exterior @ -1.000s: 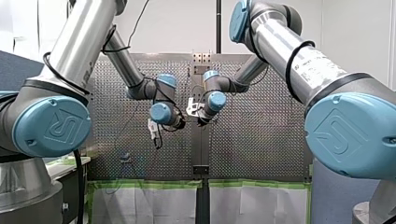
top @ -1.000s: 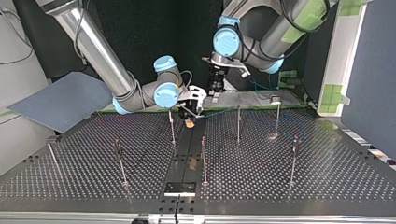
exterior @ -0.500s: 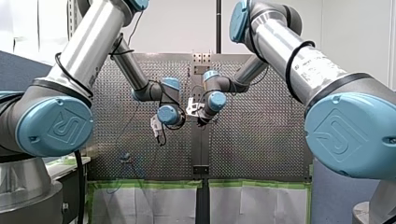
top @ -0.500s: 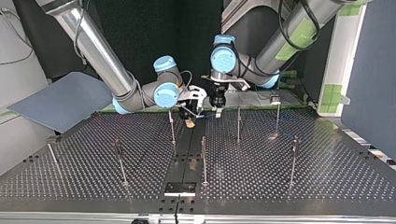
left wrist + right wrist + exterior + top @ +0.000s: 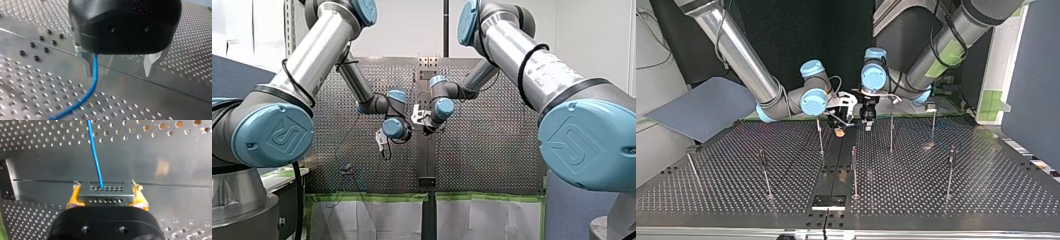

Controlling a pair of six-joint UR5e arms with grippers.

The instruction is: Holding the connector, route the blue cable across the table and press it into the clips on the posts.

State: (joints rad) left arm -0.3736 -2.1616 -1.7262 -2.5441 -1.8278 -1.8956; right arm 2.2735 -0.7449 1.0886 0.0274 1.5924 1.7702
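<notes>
The blue cable (image 5: 92, 142) comes out of the grey connector in a slight bow (image 5: 97, 166), so I expect it to bend smoothly aside when my left gripper carries it.
My right gripper (image 5: 106, 195) has its yellow pads shut on the grey connector (image 5: 105, 193), just above the table's bare centre strip. The blue cable (image 5: 95, 152) leaves the connector and runs ahead over the perforated plate. In the top view my right gripper (image 5: 838, 129) hangs by the back centre post (image 5: 820, 135). My left gripper (image 5: 867, 124) stands close beside it, pointing down. Its metal fingers (image 5: 86, 62) are open in the left wrist view, with the blue cable (image 5: 93, 82) passing just inside one finger, untouched by the other.
Several thin posts stand on the table (image 5: 936, 200), among them one (image 5: 891, 132) right beside my left gripper and one (image 5: 854, 170) nearer the top view's front. A blue-grey sheet (image 5: 701, 107) lies at the top view's left. A black plate (image 5: 828, 201) sits at the front edge.
My left arm has swung toward my right gripper and come down over the cable. My right arm and the connector have stayed still.
</notes>
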